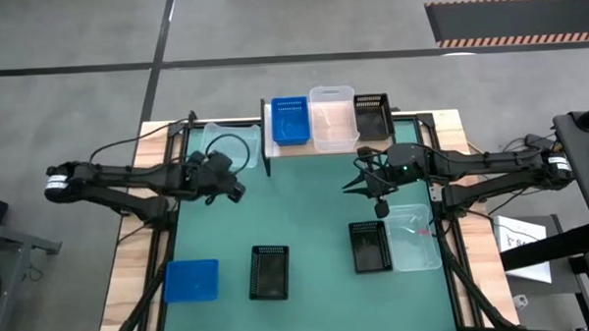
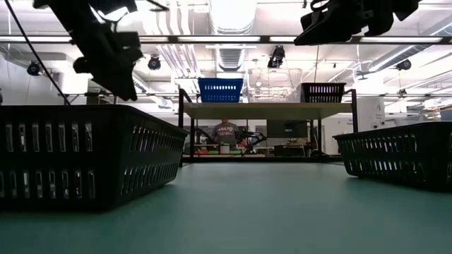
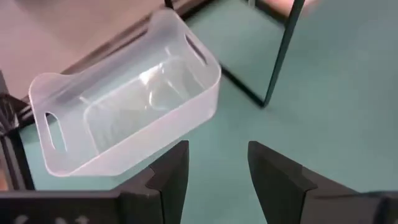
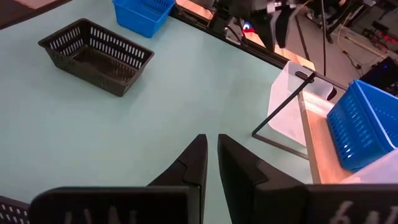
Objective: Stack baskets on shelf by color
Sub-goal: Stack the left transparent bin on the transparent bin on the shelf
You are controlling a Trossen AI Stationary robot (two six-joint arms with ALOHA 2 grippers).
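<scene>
The clear basket [image 1: 232, 145] beside the shelf gets narrower below its wide rim [image 3: 140, 129], so it will fit down inside the shelf's clear basket when the robot lowers it.
The shelf [image 1: 328, 145] stands at the table's far edge, its wooden top carrying a blue basket [image 1: 291, 119], a clear basket [image 1: 333, 117] and a black basket [image 1: 372, 116] side by side. Left of the shelf a second clear basket [image 3: 124, 118] rests with its bottom on the table. My left gripper [image 3: 214, 168] hangs open just near of it, above the table, with nothing between the fingers. My right gripper [image 4: 211, 162] hovers shut and bare over the table, near of the shelf's right end. Both arms show high up in the low view.
On the near half of the table sit a blue basket [image 1: 191, 280], two black baskets [image 1: 270, 271] [image 1: 370, 245] and a clear basket [image 1: 415, 237]. The shelf's thin black leg [image 3: 280, 56] stands close ahead of my left gripper. Green tabletop lies bare in the middle [image 1: 306, 199].
</scene>
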